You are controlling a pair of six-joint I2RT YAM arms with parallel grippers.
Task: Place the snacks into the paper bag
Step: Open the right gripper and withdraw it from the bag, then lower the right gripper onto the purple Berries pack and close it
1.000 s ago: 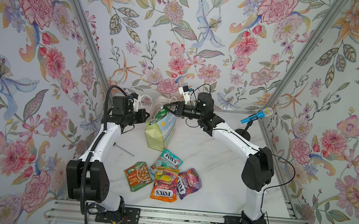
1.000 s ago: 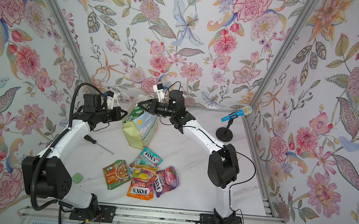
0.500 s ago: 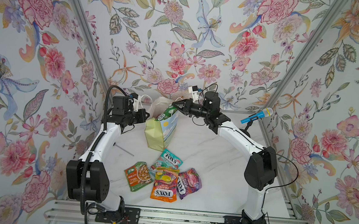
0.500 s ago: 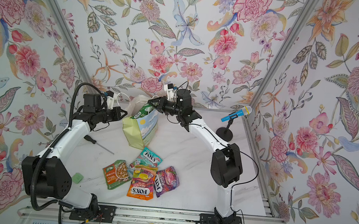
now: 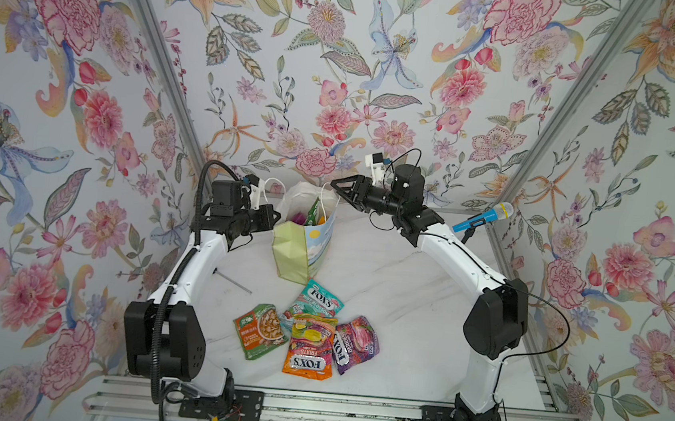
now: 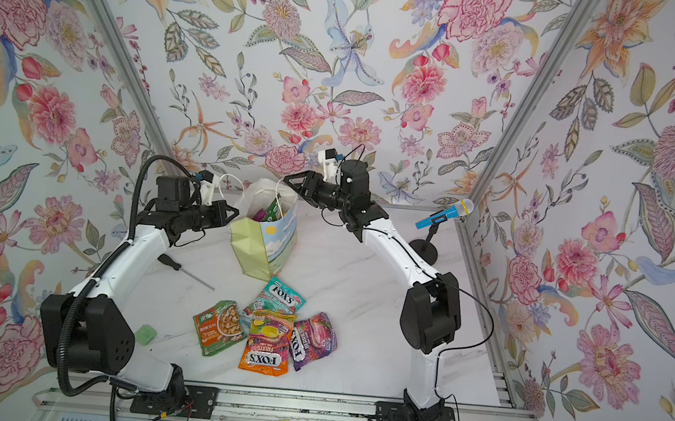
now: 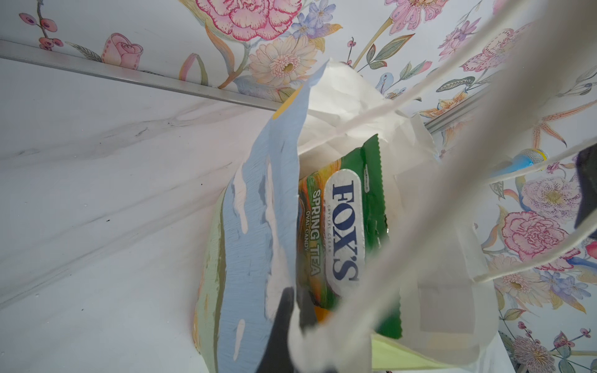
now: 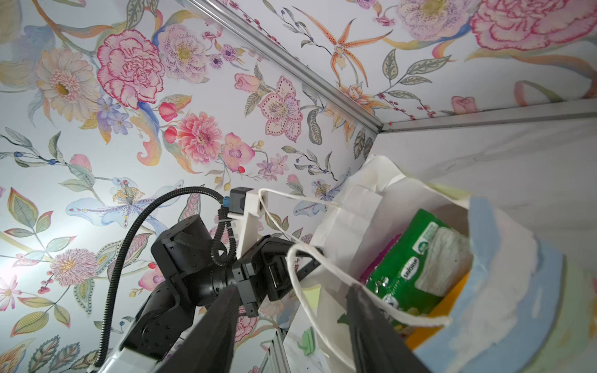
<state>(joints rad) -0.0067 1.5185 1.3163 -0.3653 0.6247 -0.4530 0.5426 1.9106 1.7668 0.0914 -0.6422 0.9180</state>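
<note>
The front purple packet's outer edge is clear of the orange packet, so my right gripper should back away from the bag next, then go down to that edge and close there.
The paper bag stands upright at the back middle, its mouth open. My left gripper is shut on its near-left rim, as the left wrist view shows with the gripper pinching the painted front panel. Just above the bag's right rim, my right gripper hangs open and empty; one rope handle crosses between its fingers. A green FOX'S packet leans inside the bag beside purple and yellow packets. On the table in front lie the other snacks: a teal packet, a nut pouch, an orange packet and a purple packet.
A screwdriver lies on the table left of the bag. A blue microphone on a black stand sits at the back right corner. A small green piece rests near the left arm's base. Walls close in on three sides.
My right gripper has opened and pulled back up and to the right from the bag's mouth. The green packet it held now sits in the bag. The left arm has not moved.
</note>
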